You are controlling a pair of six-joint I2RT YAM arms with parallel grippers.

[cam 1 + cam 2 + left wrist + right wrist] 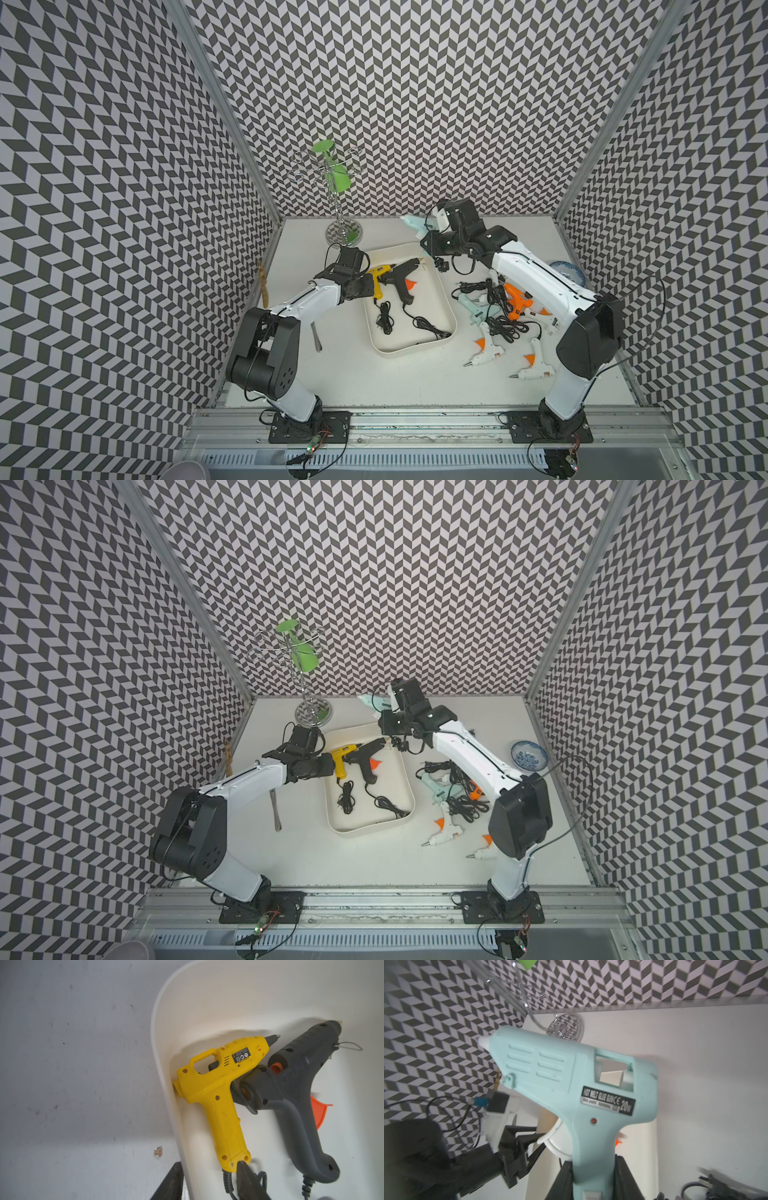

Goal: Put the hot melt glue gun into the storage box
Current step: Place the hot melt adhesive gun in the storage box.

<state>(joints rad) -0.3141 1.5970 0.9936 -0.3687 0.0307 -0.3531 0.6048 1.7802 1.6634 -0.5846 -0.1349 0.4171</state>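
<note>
My right gripper is bringing the mint-blue gun down and should keep on, then let it go on the storage box's bottom [352, 1092], which is free beside the dark grey gun.
A mint-blue hot melt glue gun [571, 1088] hangs in the air with my right gripper [593, 1167] shut on its handle. In both top views the gun [409, 222] [368, 701] is near the back wall, just beyond the far right corner of the cream storage box [415, 353] [370, 830]. A yellow gun [218, 1093] and a dark grey gun [301, 1095] lie inside the box with their cords. My left gripper [209, 1162] straddles the box's left wall [166, 1022], one finger outside and one inside by the yellow handle's end, part open.
Right of the box lies a tangle of glue guns and black cords: an orange one [517, 305], white ones [484, 353] and a mint one [469, 307]. A blue-patterned bowl [528, 755] sits far right. A wire rack holding a green goblet [334, 178] stands back left.
</note>
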